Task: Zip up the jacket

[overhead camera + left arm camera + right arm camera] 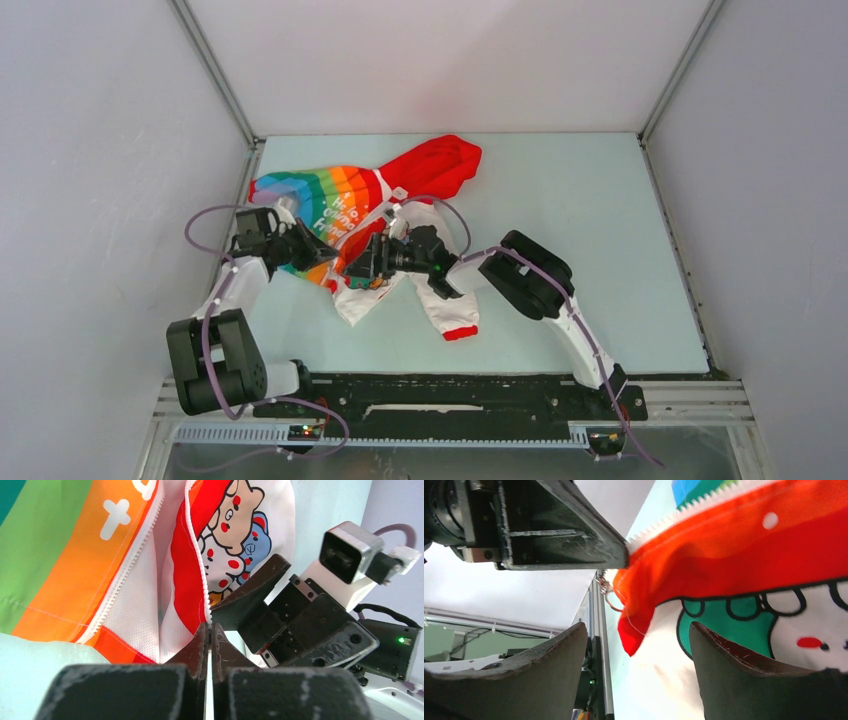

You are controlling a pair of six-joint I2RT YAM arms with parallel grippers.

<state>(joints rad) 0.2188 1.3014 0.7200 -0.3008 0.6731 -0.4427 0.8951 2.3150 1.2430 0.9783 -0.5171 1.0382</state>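
Next, I grab the red bottom corner (636, 622) with my right gripper before my left gripper moves to the orange stripe, because my left gripper is on the cartoon half's zipper end (206, 609).
The jacket (345, 205) lies open on the table, red hood at the back, rainbow half on the left, white cartoon half toward the front with a red cuff. My left gripper (322, 252) is shut on the bottom end of the white zipper tape on the red-edged cartoon half (209, 630). My right gripper (362, 262) is open right beside it, facing it. In the right wrist view its jaws (639, 640) stand wide apart under the jacket's red bottom corner (749, 545), with the corner's tip between them. A small metal zip pull ring (610, 599) hangs at that corner. The other zipper tape (125, 575) runs along the orange stripe.
The pale green table (560, 230) is enclosed by white walls on three sides. A black mounting rail (450, 395) runs along the near edge with both arm bases. One finger of the right gripper (255, 587) and its camera show close by in the left wrist view.
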